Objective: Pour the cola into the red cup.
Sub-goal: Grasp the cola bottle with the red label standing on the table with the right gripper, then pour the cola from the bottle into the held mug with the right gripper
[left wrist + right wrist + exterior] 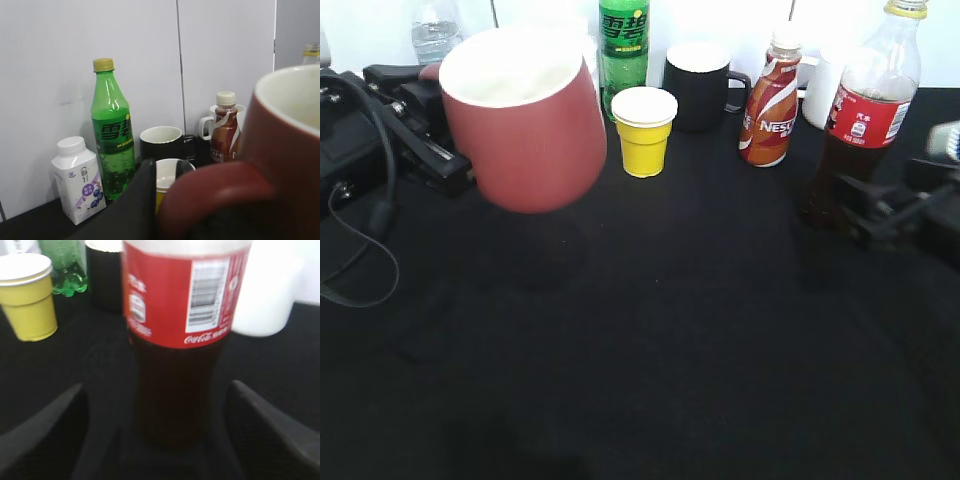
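The cola [842, 172] ends well below the neck with its yellow ring [906, 8]. The cola should run straight out when I tip the bottle until it is nearly flat.
The red cup [530, 130] hangs tilted above the black table at the left, white inside showing. My left gripper [455, 165] is shut on its loop handle. In the left wrist view the handle and the cup [280, 150] fill the foreground, with my left gripper [165, 175] at the handle. The cola bottle [865, 115] stands upright at the right, with a red label and its cap off. My right gripper [855, 205] is open around its lower part. In the right wrist view the cola [175, 315] stands between the spread fingers of the right gripper [155, 387], which do not touch it.
Along the back stand a green soda bottle [623, 45], a yellow paper cup [643, 130], a dark mug [698, 85], a Nescafe bottle [770, 100], a white mug [817, 95] and a water bottle [435, 30]. A white carton [77, 180] stands by the wall. A cable [370, 250] loops at the left.
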{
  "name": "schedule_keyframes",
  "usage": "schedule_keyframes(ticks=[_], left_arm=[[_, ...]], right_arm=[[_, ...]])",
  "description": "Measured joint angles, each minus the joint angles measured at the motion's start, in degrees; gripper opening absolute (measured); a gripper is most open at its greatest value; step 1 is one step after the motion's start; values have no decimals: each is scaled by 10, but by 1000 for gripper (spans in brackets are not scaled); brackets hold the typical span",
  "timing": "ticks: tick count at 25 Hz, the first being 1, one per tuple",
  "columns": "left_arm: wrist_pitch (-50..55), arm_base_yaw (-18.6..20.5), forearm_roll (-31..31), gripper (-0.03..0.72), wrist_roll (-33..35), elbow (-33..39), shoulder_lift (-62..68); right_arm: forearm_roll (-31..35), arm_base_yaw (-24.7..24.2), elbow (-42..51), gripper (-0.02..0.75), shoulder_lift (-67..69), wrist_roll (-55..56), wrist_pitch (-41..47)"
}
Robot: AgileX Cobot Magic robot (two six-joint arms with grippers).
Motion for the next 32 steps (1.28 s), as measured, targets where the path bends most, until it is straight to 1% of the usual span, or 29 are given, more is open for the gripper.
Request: schedule_keyframes(ticks=[4, 7, 9, 10, 12, 15, 20, 24, 27, 29, 30, 31, 32], left_arm=[[2, 0, 0, 83, 0, 0, 0], [2, 0, 0, 83, 0, 0, 0], [2, 0, 0, 83, 0, 0, 0], [2, 0, 0, 83, 0, 0, 0], [2, 0, 0, 83, 0, 0, 0], [2, 0, 0, 83, 0, 0, 0], [3, 0, 1, 83, 0, 0, 0], [5, 0, 30, 83, 0, 0, 0], [8, -1, 31, 83, 0, 0, 0], [8, -5, 32, 83, 0, 0, 5], [10, -14, 32, 83, 0, -2, 14], [11, -26, 33, 83, 0, -8, 25], [11, -39, 34, 83, 0, -19, 40]], right_arm=[[29, 0, -69, 669, 67, 5, -4], [29, 0, -117, 666, 117, 5, -4], [9, 0, -150, 655, 148, 7, -9], [-3, 0, -166, 636, 161, 8, -16], [-10, 0, -175, 572, 175, 8, -29], [-11, 0, -175, 446, 178, 8, -41], [-15, 0, -175, 440, 180, 8, -51], [-16, 0, -175, 438, 179, 8, -84], [-40, 0, -165, 438, 152, 8, -84], [-51, 0, -142, 438, 107, 8, -84], [-68, 0, -131, 438, 74, 8, -79], [-103, 0, -129, 438, 42, 9, -56], [-157, 0, -128, 438, 11, 9, -35]])
